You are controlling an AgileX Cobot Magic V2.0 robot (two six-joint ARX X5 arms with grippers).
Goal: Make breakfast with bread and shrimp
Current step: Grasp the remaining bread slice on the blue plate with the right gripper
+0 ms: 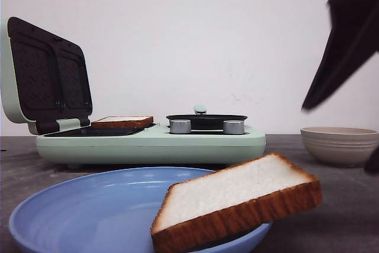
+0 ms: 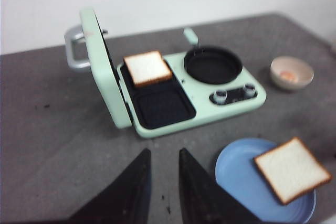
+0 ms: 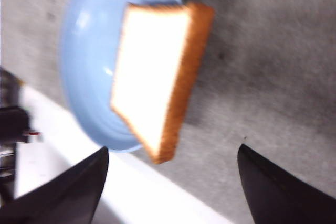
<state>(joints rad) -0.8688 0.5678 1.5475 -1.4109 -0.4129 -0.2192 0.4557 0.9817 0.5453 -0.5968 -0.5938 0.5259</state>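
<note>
The bread slice's raised edge hangs over the plate on my right gripper's side. Next, my right gripper pinches it there and takes it to the empty bay.
One bread slice leans tilted on the right rim of the blue plate, overhanging it; it also shows in the left wrist view and the right wrist view. A second slice lies flat in the far toasting bay of the open mint-green breakfast maker. My right gripper is wide open and empty above the plate slice; one of its fingers shows at upper right. My left gripper hangs over bare table before the maker, jaws slightly apart and empty. Something orange, maybe shrimp, lies in a bowl.
The breakfast maker stands mid-table with its lid upright at the left, a dark empty bay near the front, and a black pan with two knobs. A beige bowl sits to its right. The table's white front edge is near the plate.
</note>
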